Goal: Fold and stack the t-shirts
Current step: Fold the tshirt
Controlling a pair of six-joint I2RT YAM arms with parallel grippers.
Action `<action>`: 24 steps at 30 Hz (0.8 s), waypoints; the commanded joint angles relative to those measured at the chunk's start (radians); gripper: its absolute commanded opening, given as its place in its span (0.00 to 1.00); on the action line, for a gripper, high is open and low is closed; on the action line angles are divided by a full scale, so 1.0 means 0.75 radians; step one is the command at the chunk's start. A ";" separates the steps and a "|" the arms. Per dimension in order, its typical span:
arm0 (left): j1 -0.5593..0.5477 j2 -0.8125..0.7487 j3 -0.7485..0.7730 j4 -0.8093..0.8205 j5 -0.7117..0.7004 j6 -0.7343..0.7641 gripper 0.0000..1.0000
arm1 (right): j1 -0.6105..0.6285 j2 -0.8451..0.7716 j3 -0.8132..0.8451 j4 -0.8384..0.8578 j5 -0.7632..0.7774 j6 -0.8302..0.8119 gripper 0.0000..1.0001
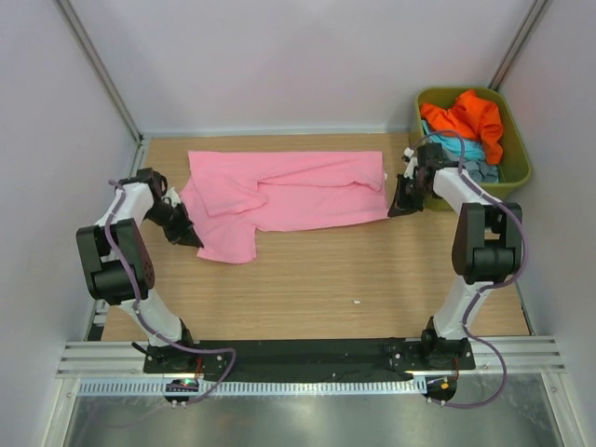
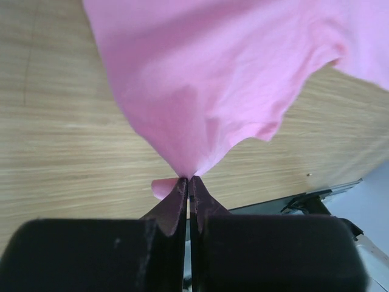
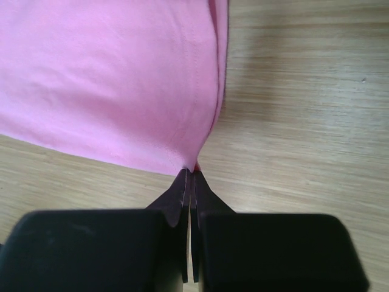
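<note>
Both ends of the pink t-shirt's near edge are pinched in my grippers, so my left gripper should go on moving its end along until it meets the straight back edge.
A pink t-shirt lies partly folded lengthwise across the back of the wooden table. My left gripper is shut on its left edge; in the left wrist view the fabric fans out from the pinched tips. My right gripper is shut on the shirt's right corner; in the right wrist view the cloth runs up and left from the tips. An orange t-shirt and a light blue t-shirt lie crumpled in the tub.
An olive-green plastic tub stands at the back right corner, close behind my right arm. White walls enclose the table on three sides. A black rail runs along the near edge.
</note>
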 commanded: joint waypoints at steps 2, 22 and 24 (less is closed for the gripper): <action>-0.003 0.020 0.230 -0.021 0.084 0.086 0.00 | -0.005 -0.117 0.132 0.010 -0.006 -0.012 0.01; -0.058 0.385 0.926 0.081 0.135 0.121 0.00 | -0.001 0.211 0.600 0.061 -0.030 -0.018 0.01; -0.085 0.417 1.012 0.099 0.150 0.121 0.00 | 0.003 0.237 0.631 0.067 -0.032 -0.018 0.01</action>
